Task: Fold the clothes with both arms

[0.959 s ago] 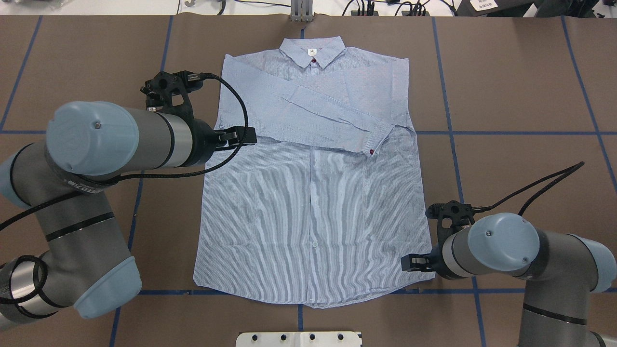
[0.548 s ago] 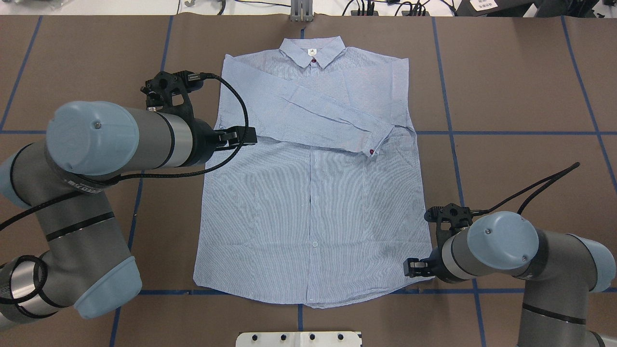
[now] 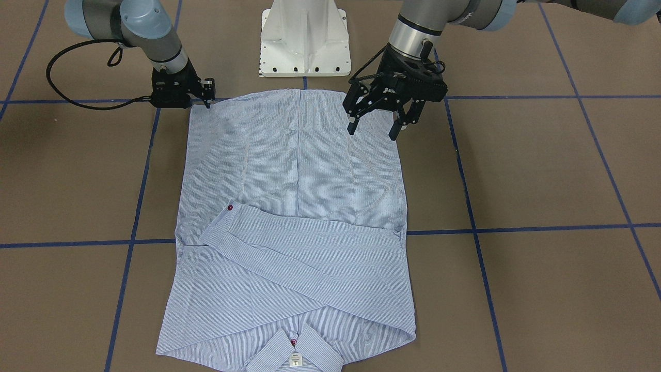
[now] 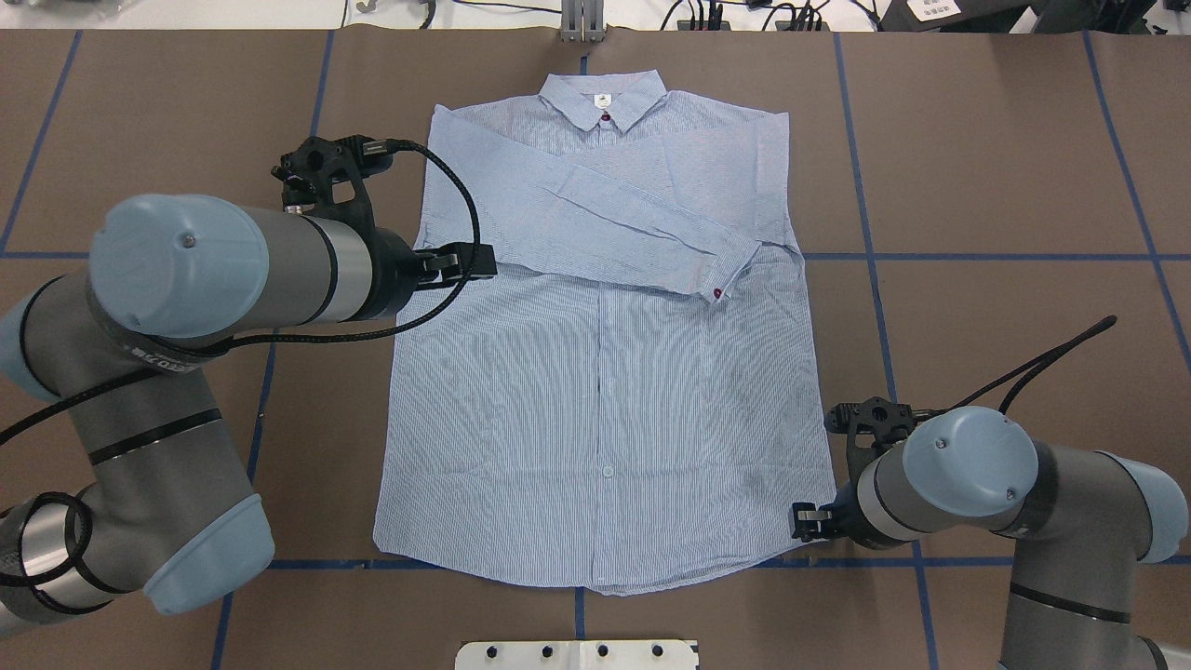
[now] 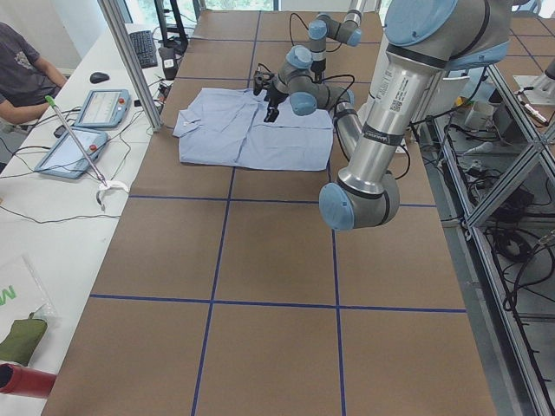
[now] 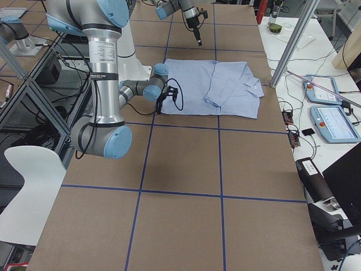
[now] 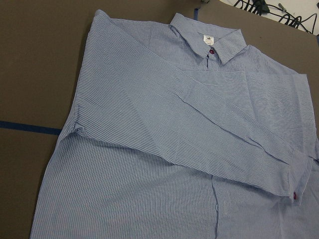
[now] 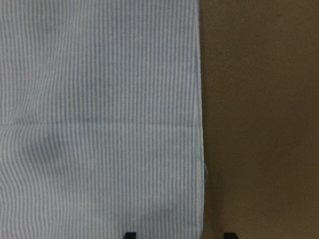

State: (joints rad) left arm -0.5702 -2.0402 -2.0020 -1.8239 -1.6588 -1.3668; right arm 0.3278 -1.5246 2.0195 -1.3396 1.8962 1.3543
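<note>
My grippers will fold the shirt's lower half (image 3: pixel 269 124) over toward the collar once they hold the hem's two corners, because the sleeves already lie folded across the shirt.
The light-blue striped shirt (image 4: pixel 605 391) lies flat, front up, collar at the far side, with one sleeve folded across the chest and its red cuff button (image 4: pixel 716 294) showing. My left gripper (image 4: pixel 475 265) is open and empty, hovering above the shirt's left side; in the front view (image 3: pixel 373 126) its fingers stand wide apart. My right gripper (image 4: pixel 802 523) is low at the hem corner on the right side (image 3: pixel 206 99). In the right wrist view its two fingertips (image 8: pixel 130 235) stand apart on either side of the shirt's side edge (image 8: pixel 201 149), so it is open.
The white pedestal base (image 3: pixel 303 36) stands just behind the hem. Blue tape lines (image 4: pixel 977 256) cross the brown table. Tablets (image 5: pixel 87 130) and a metal post (image 5: pixel 130 61) stand at the far edge, with an operator (image 5: pixel 22 65) seated there.
My right gripper has moved a little toward the robot and outward, down to the shirt's hem corner. The left arm and the shirt have not moved.
</note>
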